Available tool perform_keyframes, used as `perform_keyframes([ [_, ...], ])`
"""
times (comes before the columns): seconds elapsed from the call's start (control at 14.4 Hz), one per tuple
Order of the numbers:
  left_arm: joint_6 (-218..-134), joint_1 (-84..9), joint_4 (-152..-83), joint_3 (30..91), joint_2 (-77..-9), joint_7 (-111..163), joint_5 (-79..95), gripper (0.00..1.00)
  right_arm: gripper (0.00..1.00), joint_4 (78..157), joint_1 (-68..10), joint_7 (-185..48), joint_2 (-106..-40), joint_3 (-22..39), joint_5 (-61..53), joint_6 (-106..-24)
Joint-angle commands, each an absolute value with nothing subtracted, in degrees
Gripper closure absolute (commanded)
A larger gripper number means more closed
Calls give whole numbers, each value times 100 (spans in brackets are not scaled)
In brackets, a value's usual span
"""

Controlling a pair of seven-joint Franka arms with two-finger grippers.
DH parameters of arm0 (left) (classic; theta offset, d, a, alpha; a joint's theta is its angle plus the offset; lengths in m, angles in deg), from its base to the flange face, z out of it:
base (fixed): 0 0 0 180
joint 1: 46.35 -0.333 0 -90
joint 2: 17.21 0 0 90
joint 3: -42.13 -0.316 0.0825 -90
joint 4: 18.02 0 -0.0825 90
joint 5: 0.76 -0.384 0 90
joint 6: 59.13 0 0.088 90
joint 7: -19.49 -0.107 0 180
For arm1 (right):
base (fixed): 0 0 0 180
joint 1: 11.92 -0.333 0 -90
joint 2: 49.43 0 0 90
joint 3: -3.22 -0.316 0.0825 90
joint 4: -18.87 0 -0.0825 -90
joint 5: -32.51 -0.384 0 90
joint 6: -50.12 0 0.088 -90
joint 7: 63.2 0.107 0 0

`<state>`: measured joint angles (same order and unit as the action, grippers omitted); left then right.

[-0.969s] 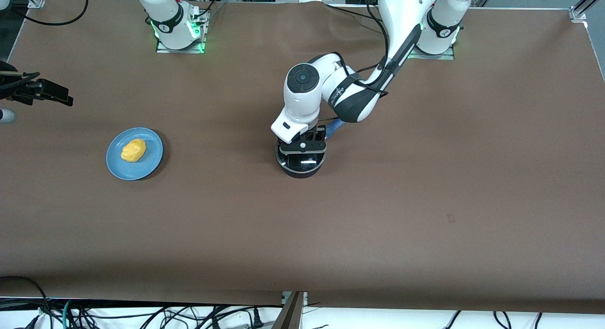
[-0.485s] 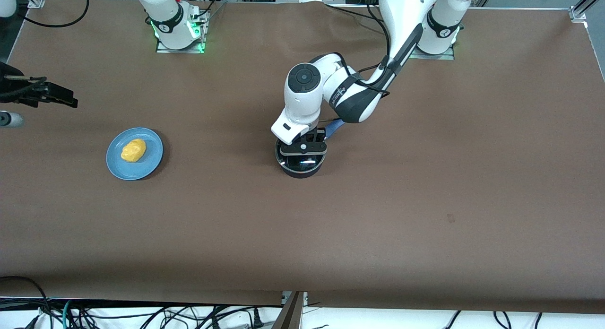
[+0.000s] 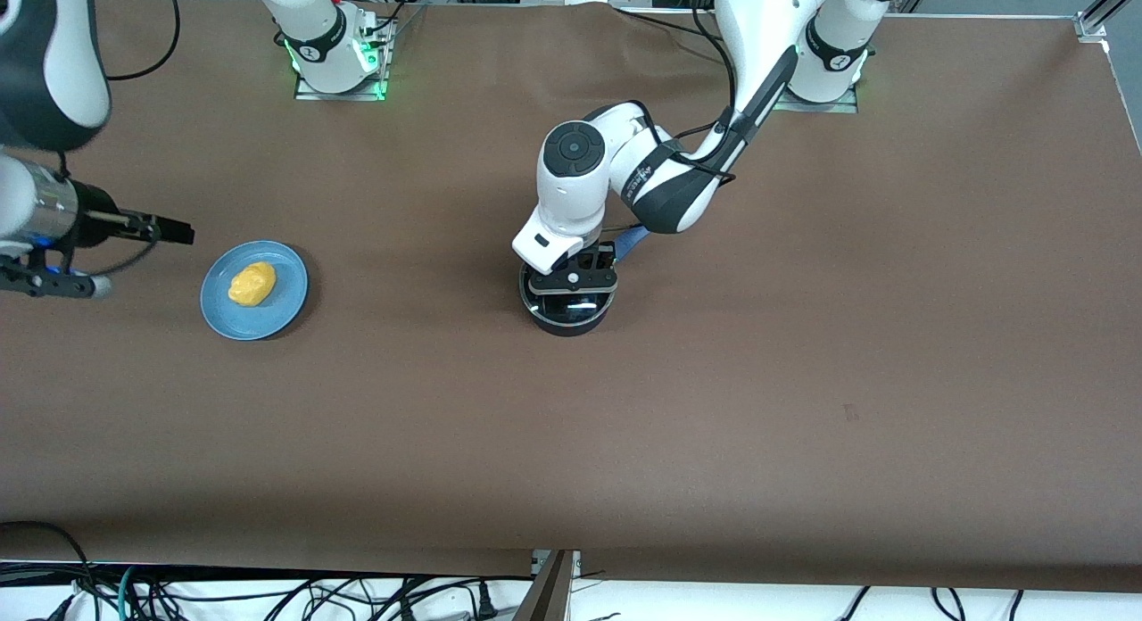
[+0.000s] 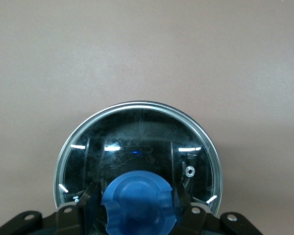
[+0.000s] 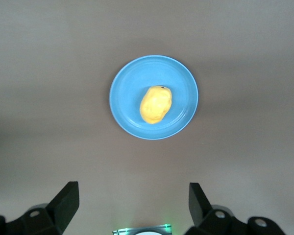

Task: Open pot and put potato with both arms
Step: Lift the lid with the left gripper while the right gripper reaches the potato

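The black pot (image 3: 567,327) should be empty when I bring the yellow potato in, because only black can be seen through the glass lid (image 3: 568,309).
The black pot (image 3: 567,310) stands mid-table with its glass lid (image 4: 137,142) on; its blue handle (image 3: 632,240) points toward the left arm's base. My left gripper (image 3: 572,278) sits on the lid, its fingers (image 4: 89,198) closed against both sides of the blue knob (image 4: 138,201). The yellow potato (image 3: 252,284) lies on a light-blue plate (image 3: 277,309) toward the right arm's end. It also shows in the right wrist view (image 5: 156,104). My right gripper (image 3: 177,232) is open and empty (image 5: 132,187), up over the table beside the plate.
Brown table cloth all around. The arm bases stand along the edge farthest from the front camera. Cables hang below the table edge nearest to the front camera.
My right arm has swung in from the table's end toward the plate. My left gripper has settled slightly lower on the lid's knob. Pot and potato have not moved.
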<state>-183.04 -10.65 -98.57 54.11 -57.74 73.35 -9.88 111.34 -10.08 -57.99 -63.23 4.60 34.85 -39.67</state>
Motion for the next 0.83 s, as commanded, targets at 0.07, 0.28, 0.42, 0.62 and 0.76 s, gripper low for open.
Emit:
perform_keyframes([
  [0.07, -18297, -988, -9764, 5373, -5905, 7522, -1324, 41, 1, 11509, -946, -5294, -6833, 700, 3559, -4897],
  [0.28, -18297, -988, -9756, 5373, -5878, 7513, -1315, 54, 1, 12536, -937, -4644, -6833, 700, 3550, -6400],
  [0.42, -18288, -997, -9747, 5373, -5852, 7513, -1298, 57, 1, 13143, -902, -4589, -6868, 709, 3541, -7270],
  [0.62, -18271, -1014, -9703, 5382, -5756, 7495, -1245, 59, 2, 13812, -815, -4510, -7139, 709, 3480, -8580],
  [0.76, -18209, -1067, -9703, 5391, -5554, 7469, -1219, 59, 2, 13902, -753, -4361, -7333, 718, 3480, -8751],
])
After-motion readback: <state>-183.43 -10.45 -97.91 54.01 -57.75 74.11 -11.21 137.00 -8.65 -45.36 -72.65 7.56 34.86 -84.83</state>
